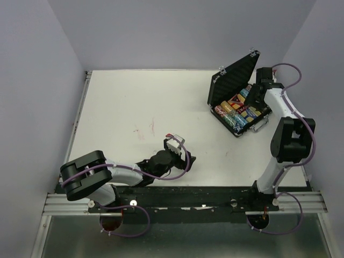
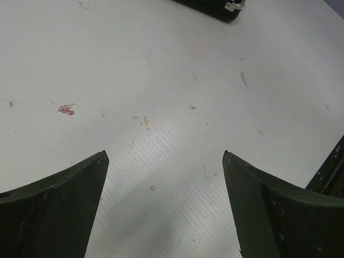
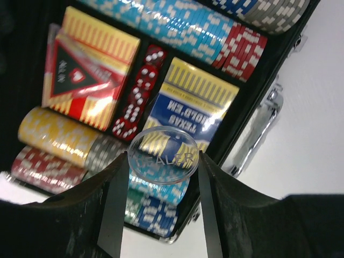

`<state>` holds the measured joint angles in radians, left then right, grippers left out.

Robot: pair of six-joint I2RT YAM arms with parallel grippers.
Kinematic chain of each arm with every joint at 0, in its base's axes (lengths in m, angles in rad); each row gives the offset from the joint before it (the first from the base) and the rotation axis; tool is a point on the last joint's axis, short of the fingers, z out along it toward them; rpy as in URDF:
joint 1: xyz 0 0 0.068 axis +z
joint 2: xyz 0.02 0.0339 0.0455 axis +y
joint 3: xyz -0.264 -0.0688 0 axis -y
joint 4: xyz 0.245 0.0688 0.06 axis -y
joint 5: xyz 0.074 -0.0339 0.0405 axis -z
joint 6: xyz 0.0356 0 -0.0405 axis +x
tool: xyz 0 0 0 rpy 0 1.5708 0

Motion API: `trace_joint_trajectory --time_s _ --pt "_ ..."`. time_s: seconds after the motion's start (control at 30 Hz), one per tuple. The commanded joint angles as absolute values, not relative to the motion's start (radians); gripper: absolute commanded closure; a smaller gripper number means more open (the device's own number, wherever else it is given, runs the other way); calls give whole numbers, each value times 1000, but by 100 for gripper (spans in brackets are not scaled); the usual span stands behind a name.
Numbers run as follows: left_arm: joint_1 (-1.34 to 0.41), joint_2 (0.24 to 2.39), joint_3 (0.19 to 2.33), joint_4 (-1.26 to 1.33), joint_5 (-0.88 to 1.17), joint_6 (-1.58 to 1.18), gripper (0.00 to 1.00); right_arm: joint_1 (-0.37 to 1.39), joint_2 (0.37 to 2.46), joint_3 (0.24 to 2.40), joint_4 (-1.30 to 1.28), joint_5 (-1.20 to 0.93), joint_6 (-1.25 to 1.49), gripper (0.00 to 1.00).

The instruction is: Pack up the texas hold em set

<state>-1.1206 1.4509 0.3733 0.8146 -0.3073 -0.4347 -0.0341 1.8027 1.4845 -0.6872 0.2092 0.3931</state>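
The clear disc (image 3: 163,155) hangs face up above the blue card deck's free top (image 3: 186,111), so I'll keep lowering my right gripper until the disc rests there, then let go.
The black ribbed case (image 1: 232,81) stands open at the table's back right, lid up. Inside it lie multicoloured chip rows (image 3: 177,24), a blue card deck (image 3: 196,102), a yellow deck (image 3: 102,43) with a dark triangular marker (image 3: 72,70) on it, and red dice (image 3: 138,95). My right gripper (image 3: 164,161) is shut on the clear disc (image 3: 164,154), marked DEALER, and holds it above the case's contents; it also shows in the top view (image 1: 258,94). My left gripper (image 2: 165,156) is open and empty over bare table, near the front edge (image 1: 180,151).
The case's silver handle (image 3: 259,129) sticks out on the side toward the right arm. A corner of the case (image 2: 215,8) shows far off in the left wrist view. The white table (image 1: 140,107) has faint red marks. Purple walls close in on both sides.
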Motion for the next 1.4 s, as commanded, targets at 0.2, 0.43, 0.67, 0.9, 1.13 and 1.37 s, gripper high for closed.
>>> trace_joint_trajectory --time_s 0.2,0.43,0.67,0.9,1.13,1.37 --pt "-1126 1434 367 839 -334 -437 5 -110 1965 1552 -666 138 350 55" --pt "-1126 1443 377 831 -330 -436 5 -110 1997 1539 -646 143 344 55" --pt "-1126 1442 380 825 -330 -434 5 -110 2020 1557 -653 163 345 55" --pt "-1126 1443 382 822 -328 -434 5 -110 2020 1555 -652 166 341 48" --pt "-1124 1445 380 822 -328 -434 5 -110 2016 1555 -652 164 333 32" --pt "-1126 1443 380 824 -327 -434 5 -112 1980 1554 -655 163 336 20"
